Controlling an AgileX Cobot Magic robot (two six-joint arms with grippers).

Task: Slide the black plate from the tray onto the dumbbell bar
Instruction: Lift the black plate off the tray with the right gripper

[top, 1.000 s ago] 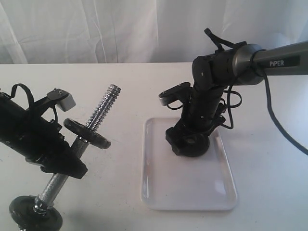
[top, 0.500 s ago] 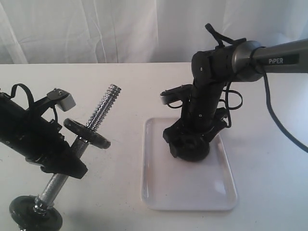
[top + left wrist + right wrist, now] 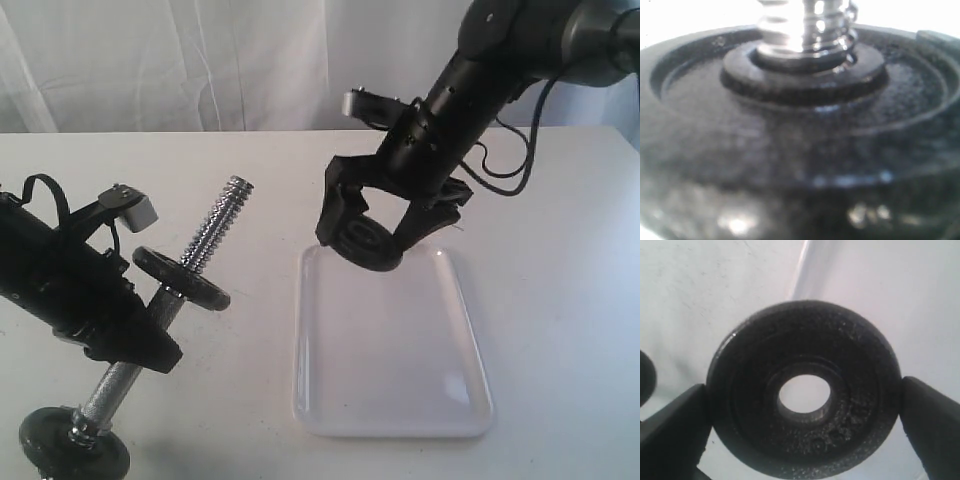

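Next, I raise the plate with my right gripper and tilt it to face the dumbbell bar's slanted threaded end [image 3: 239, 185], because the black plate's hole [image 3: 367, 242] faces the tray and is lower than that end of the bar.
My right gripper [image 3: 365, 232] is shut on the black plate [image 3: 362, 243] and holds it tilted in the air above the far left corner of the white tray [image 3: 390, 350]. In the right wrist view the black plate [image 3: 755, 370] sits between both fingers [image 3: 670, 432], centre hole showing. My left gripper [image 3: 140, 335] is shut on the dumbbell bar [image 3: 215, 230], which tilts with its free threaded end up and toward the right. One fixed black disc [image 3: 182, 277] sits mid-bar, another [image 3: 72, 455] at the low end. The left wrist view is filled by a fixed disc [image 3: 800, 150] and the bar's thread [image 3: 802, 25].
The white table [image 3: 560, 300] runs under both arms, with a white curtain [image 3: 200, 60] behind it. A gap of bare table [image 3: 265, 300] lies between the bar and the tray's left rim. The right arm [image 3: 500, 50] comes in from the upper right.
The right gripper has lifted the black plate off the tray and carried it up and left, tilting it. The left arm and the bar have not moved.
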